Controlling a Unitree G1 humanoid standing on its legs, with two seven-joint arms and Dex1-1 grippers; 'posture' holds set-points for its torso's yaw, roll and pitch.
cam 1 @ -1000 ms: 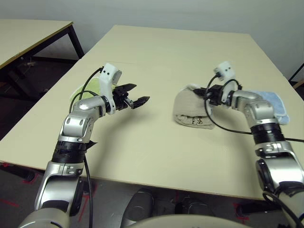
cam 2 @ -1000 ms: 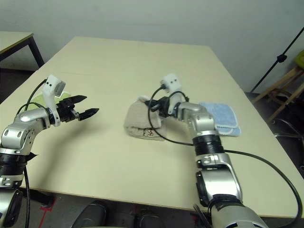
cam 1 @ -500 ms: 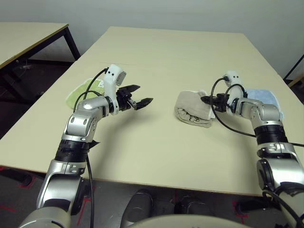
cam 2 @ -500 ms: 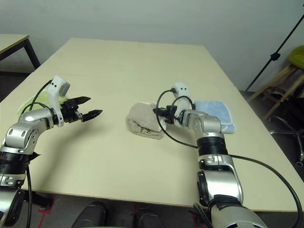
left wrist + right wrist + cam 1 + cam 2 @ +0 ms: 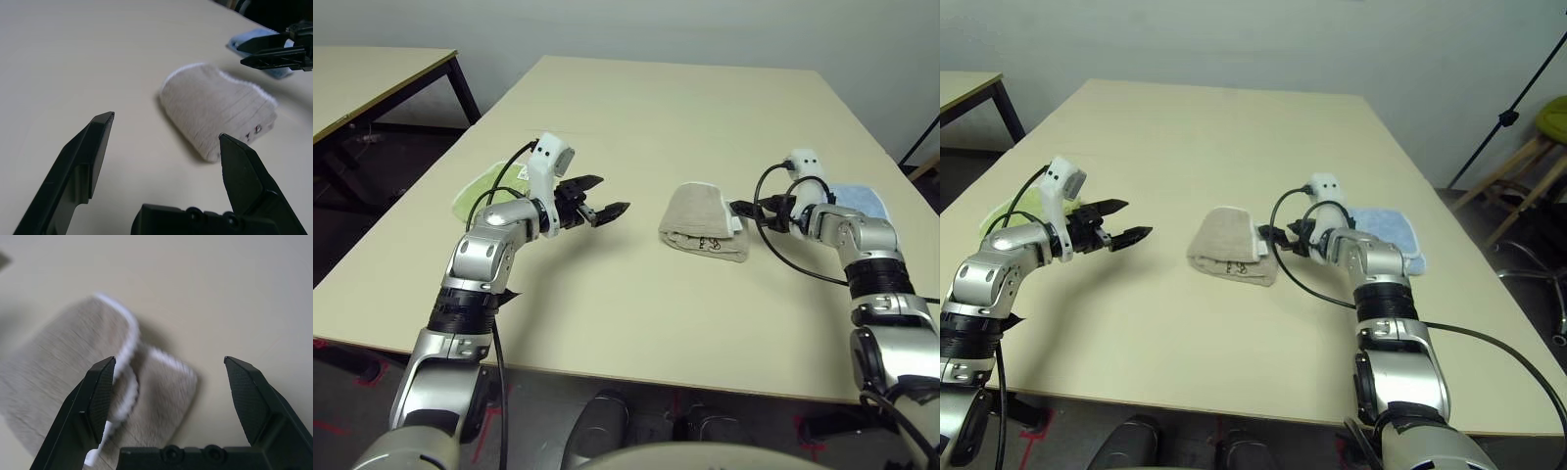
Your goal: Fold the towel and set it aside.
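Observation:
The beige towel (image 5: pixel 700 221) will bunch up where the robot's gripper pinches it and stay folded when the robot lifts it, because white-stitched flaps (image 5: pixel 131 341) lie tucked over the towel's bottom layer.
The beige towel (image 5: pixel 700 232) lies folded in a small bundle on the table (image 5: pixel 636 108), its white-stitched edge toward my right gripper. In the right wrist view the towel (image 5: pixel 63 382) sits just beyond the fingertips, with nothing between them. My right gripper (image 5: pixel 742 211) is open, a little to the right of the towel and apart from it. My left gripper (image 5: pixel 605 196) hovers open over the table, well to the left of the towel (image 5: pixel 215 115), and holds nothing.
A lime-green folded cloth (image 5: pixel 480 186) lies behind my left arm near the table's left edge. A light blue folded cloth (image 5: pixel 1386 235) lies behind my right wrist. A second table (image 5: pixel 372 73) stands at the far left, a stool (image 5: pixel 1538 147) off the right.
My right gripper has opened, let go of the towel and drawn back to the right. The towel now rests folded on the table. The left arm has hardly moved.

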